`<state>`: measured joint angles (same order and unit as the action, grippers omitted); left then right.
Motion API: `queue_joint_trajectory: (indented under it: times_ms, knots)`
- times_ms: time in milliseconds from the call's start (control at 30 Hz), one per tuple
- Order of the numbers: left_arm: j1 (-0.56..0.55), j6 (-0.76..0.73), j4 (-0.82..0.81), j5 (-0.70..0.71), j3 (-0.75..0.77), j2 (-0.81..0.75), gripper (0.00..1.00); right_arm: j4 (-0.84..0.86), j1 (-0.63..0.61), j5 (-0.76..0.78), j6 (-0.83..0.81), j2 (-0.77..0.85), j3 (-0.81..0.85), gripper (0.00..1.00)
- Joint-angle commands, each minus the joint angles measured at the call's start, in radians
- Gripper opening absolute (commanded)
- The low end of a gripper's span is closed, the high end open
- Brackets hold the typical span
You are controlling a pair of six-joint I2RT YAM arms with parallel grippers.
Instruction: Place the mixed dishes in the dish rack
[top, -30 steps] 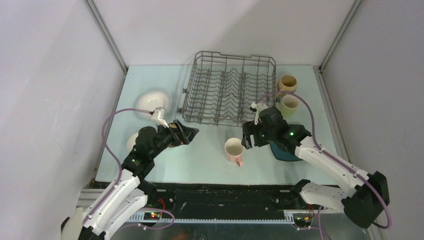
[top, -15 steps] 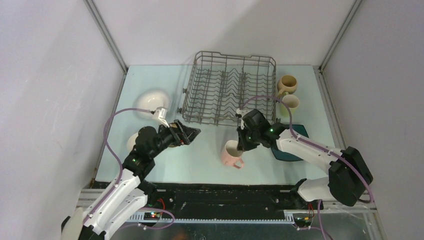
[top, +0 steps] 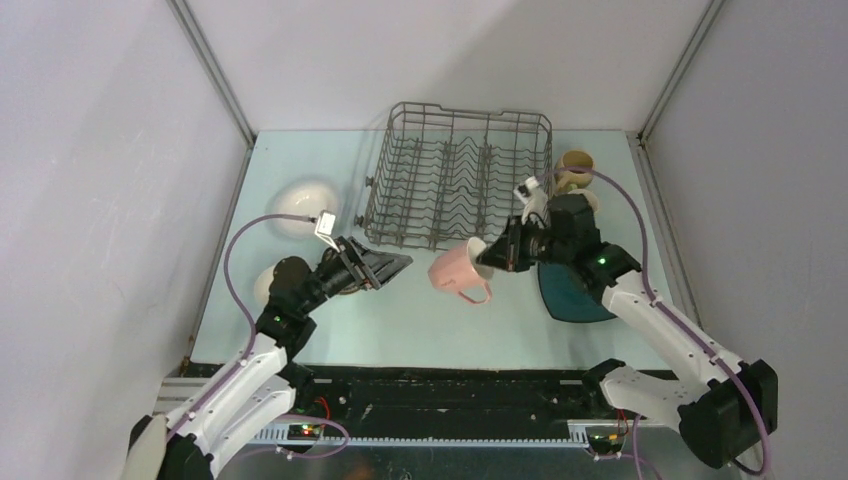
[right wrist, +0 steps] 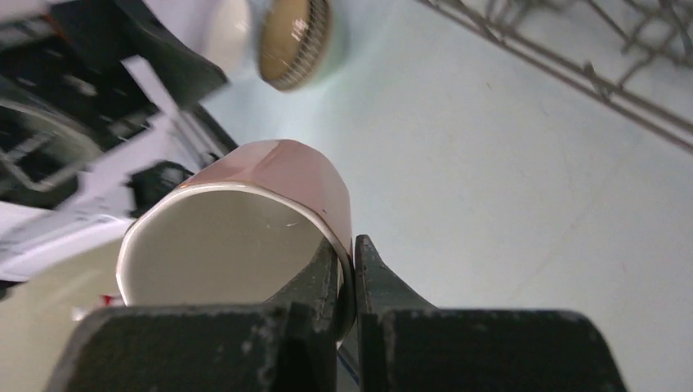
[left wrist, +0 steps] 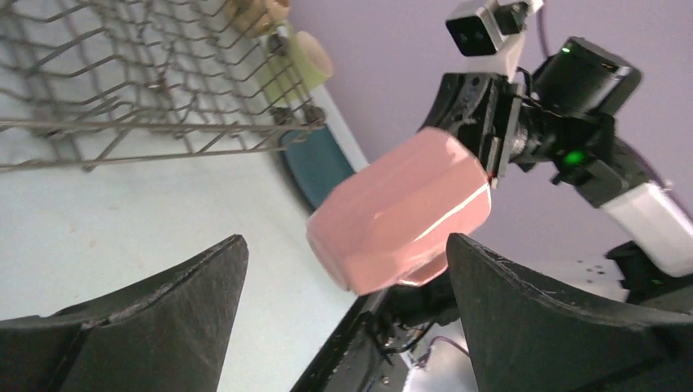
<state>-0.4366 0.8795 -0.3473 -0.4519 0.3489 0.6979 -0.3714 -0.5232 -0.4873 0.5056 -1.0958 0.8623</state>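
The pink mug's rim (top: 477,256) is pinched by my right gripper, so next my left gripper grips the mug by its base (top: 435,275) before it lowers the mug rim-down into the dish rack.
My right gripper (top: 497,256) is shut on the rim of the pink mug (top: 455,270), one finger inside and one outside. The mug hangs clear of the table, tipped on its side, just in front of the dish rack (top: 455,180). In the right wrist view the mug (right wrist: 270,180) opens toward the camera, with the gripper (right wrist: 347,269) pinching its wall. My left gripper (top: 395,265) stands open to the mug's left, touching nothing. In the left wrist view the mug (left wrist: 400,208) floats beyond the spread gripper (left wrist: 345,242). The rack (left wrist: 147,82) holds no dishes.
A tan mug (top: 573,165) stands right of the rack, with a light-green mug (left wrist: 306,53) beside it. The dark teal plate (top: 570,295) lies under my right arm. A white bowl (top: 305,205) sits at the left. A brown bowl (right wrist: 294,33) lies by my left arm.
My right gripper came down over the pink mug, shut on its rim, then lifted it and tipped it sideways toward the rack. My left gripper edged slightly right, still open.
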Motion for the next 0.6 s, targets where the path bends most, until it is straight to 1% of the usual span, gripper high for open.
queue_joint_trajectory:
  times_ms: [0,33,100,167,233,267,300,367,467,567]
  knots:
    - [0.001,0.132,-0.285,-0.085,0.009,0.046,0.98,0.332,0.086,-0.275,0.206,0.05,0.007,0.0]
    - [0.0,0.168,-0.309,-0.094,0.012,0.055,0.98,0.404,0.09,-0.288,0.252,0.047,0.006,0.0]
    - [0.001,0.223,-0.391,-0.105,0.016,0.084,0.98,0.494,0.096,-0.318,0.315,0.028,0.006,0.0]
    - [0.0,0.291,-0.487,-0.121,0.015,0.115,0.98,0.587,0.093,-0.348,0.377,-0.002,0.005,0.0]
    - [-0.003,0.363,-0.628,-0.14,0.016,0.161,0.98,0.674,0.084,-0.377,0.442,-0.041,0.006,0.0]
    - [-0.003,0.403,-0.66,-0.152,0.016,0.173,0.98,0.704,0.075,-0.383,0.46,-0.05,0.006,0.0]
    - [-0.005,0.421,-0.717,-0.158,0.016,0.197,0.98,0.761,0.063,-0.389,0.496,-0.068,0.006,0.0]
    - [-0.008,0.456,-0.779,-0.166,0.013,0.223,0.98,0.825,0.045,-0.393,0.539,-0.093,0.007,0.0]
    - [-0.012,0.477,-0.812,-0.171,0.01,0.242,0.98,0.872,0.029,-0.393,0.583,-0.124,0.007,0.0]
    - [-0.023,0.472,-0.803,-0.175,0.008,0.249,0.98,0.918,0.01,-0.393,0.606,-0.153,0.007,0.0]
